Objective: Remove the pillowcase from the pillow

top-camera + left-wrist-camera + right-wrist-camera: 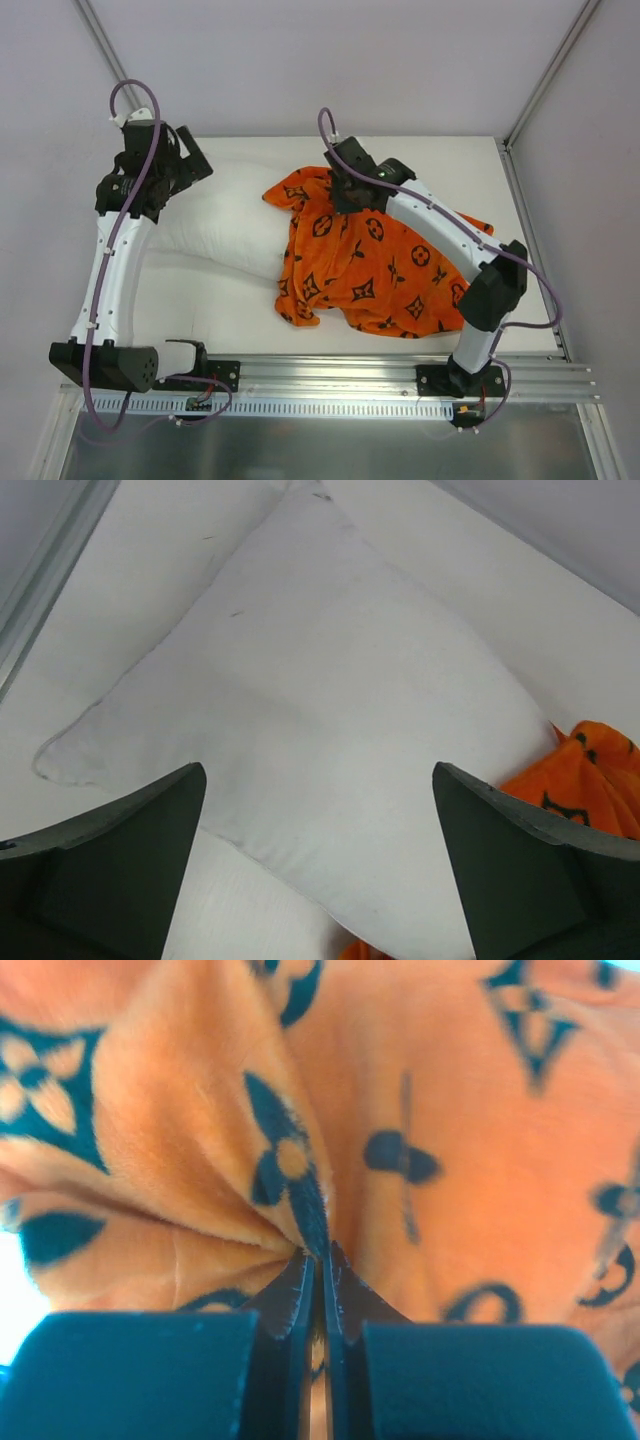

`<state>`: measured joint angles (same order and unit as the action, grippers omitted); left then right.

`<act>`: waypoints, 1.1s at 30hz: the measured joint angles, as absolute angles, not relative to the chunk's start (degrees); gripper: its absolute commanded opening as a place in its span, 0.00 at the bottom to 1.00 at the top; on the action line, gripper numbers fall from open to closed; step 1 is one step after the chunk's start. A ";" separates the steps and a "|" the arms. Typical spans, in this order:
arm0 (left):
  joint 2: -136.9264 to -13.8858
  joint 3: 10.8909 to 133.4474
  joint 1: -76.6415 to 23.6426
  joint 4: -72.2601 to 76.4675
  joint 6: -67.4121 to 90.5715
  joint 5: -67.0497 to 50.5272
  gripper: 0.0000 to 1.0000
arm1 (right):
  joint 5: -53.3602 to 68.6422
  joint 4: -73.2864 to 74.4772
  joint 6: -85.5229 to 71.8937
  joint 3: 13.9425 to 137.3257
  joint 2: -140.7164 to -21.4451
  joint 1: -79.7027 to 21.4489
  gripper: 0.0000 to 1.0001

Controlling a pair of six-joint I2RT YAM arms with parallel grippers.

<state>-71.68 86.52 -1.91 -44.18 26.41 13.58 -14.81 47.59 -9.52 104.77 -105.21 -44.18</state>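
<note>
My left gripper should grip the pillow's exposed end [192,212] firmly before my right gripper pulls the pillowcase, because the white pillow is unheld and its end is inside the orange pillowcase [284,248].
The white pillow [235,220] lies across the back left of the table, its right end still under the orange pillowcase [380,270], which lies crumpled to its right. My right gripper [350,195] is down on the case's upper edge, shut on a pinched fold of the orange fabric [300,1200]. The left gripper [185,165] hovers over the pillow's left end, jaws wide open with nothing between them. In the left wrist view the bare pillow [320,710] fills the frame, and a bit of the orange pillowcase [590,780] shows at the right.
The white table top [230,320] is fenced by white walls at the back and sides. A metal rail [330,375] carrying both arm bases runs along the near edge.
</note>
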 measured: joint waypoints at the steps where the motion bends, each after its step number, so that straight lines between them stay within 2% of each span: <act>1: -72.16 87.42 -3.42 -44.14 26.24 13.34 0.97 | -15.05 46.81 -10.15 103.18 -103.22 -43.88 0.01; 8: -83.48 89.93 -11.46 -44.05 25.82 9.32 0.99 | -15.66 42.04 -14.15 93.78 -90.94 -41.17 0.01; 13: -94.52 91.59 -15.38 -44.16 24.69 6.74 0.97 | -15.59 41.60 -15.44 90.28 -88.86 -39.13 0.01; 14: -96.40 91.90 -15.84 -44.05 24.53 6.48 0.91 | -15.57 41.56 -15.55 89.73 -88.79 -38.87 0.01; 16: -98.94 92.01 -16.12 -43.90 24.67 6.13 0.52 | -15.53 41.25 -15.84 88.64 -88.75 -38.41 0.01; 17: -99.57 92.01 -16.08 -43.97 24.84 6.00 0.32 | -15.42 41.06 -15.88 88.07 -88.64 -38.20 0.01; 18: -99.92 92.01 -16.05 -43.92 25.10 5.93 0.00 | -15.20 40.84 -15.90 87.44 -88.44 -37.87 0.01; 24: -98.78 91.24 -14.74 -42.96 27.27 5.08 0.00 | -12.56 40.14 -16.05 84.16 -85.69 -33.34 0.01; 33: -84.36 86.32 1.26 -45.69 33.28 -5.08 0.00 | -2.61 41.21 -16.93 82.50 -74.85 -17.37 0.01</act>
<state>-84.36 86.32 1.26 -45.69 33.28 -5.08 -2.61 41.21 -16.93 82.50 -74.85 -17.37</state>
